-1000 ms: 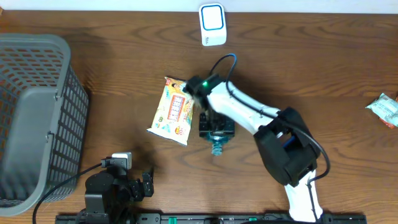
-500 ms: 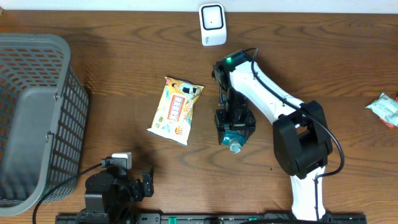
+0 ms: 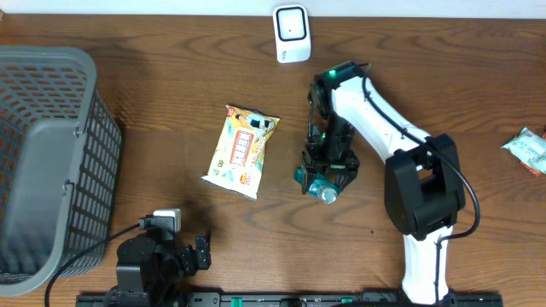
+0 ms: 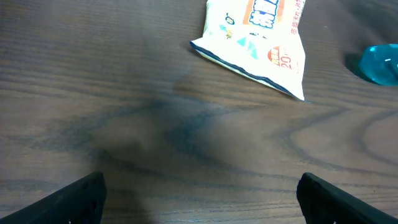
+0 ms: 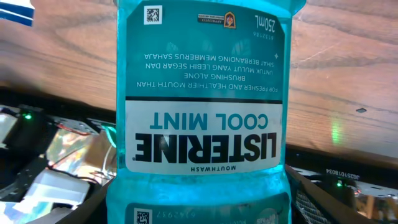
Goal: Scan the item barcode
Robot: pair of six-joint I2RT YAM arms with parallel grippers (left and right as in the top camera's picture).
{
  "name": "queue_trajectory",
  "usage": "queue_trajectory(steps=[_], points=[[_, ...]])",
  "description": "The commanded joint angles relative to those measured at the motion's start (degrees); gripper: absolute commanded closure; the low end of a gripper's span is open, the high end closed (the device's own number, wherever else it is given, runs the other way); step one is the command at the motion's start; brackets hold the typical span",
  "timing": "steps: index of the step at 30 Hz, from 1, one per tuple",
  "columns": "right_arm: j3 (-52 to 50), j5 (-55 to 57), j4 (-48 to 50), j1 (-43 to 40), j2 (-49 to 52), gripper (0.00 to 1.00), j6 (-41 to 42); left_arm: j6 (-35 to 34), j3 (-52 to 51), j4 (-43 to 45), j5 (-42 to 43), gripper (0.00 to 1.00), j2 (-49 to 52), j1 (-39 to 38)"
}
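Next, I set the bottle upright on the wood [image 3: 348, 205] and grab it from another side, because the bottle's label [image 5: 202, 134] faces into my right gripper, which is between the label and the scanner.
A blue Listerine mouthwash bottle [image 3: 323, 189] hangs over the table's middle, with my right gripper [image 3: 325, 174] shut on it. In the right wrist view the bottle [image 5: 202, 93] fills the frame, its label facing the camera, with my right gripper [image 5: 200, 208] around its body and a dark finger on each side. A white scanner [image 3: 292, 33] stands at the far edge, well apart from the bottle. My left gripper [image 4: 202, 199] is open low over bare wood at the near left, holding nothing. The bottle [image 4: 380, 63] shows at the right edge of the left wrist view.
A yellow snack bag [image 3: 242, 151] lies flat just left of the bottle and also shows in the left wrist view as the snack bag [image 4: 256, 37]. A grey mesh basket [image 3: 51, 153] stands at the left edge. A small wrapped packet [image 3: 531, 150] lies far right.
My right arm has swung to the right, away from the snack bag, carrying the bottle with it. The left arm has not moved.
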Motion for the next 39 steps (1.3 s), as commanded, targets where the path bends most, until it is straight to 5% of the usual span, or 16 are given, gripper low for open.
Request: queue_trajectory(steps=[1,24,33,39], points=[[0.96,-2.49,-0.31,-1.49,-2.47,0.48,-1.01,-0.31,-0.63,-1.66,-0.13,0.02,-0.07,-0.13],[-0.68,-1.73,-0.31,-3.61,-7.08,0.47,2.05,-0.31,-0.63,-1.66,-0.13,0.02,-0.07,-0.13],[-4.79,14.71,0.72,-3.65,-7.06,0.50,7.21,-0.31,-0.63,-1.66,-0.13,0.02,-0.07,-0.13],[-4.79,14.78,1.42,-3.67,-7.06,0.36,8.02,-0.31,-0.63,-1.66,-0.13,0.02,-0.07,-0.13]])
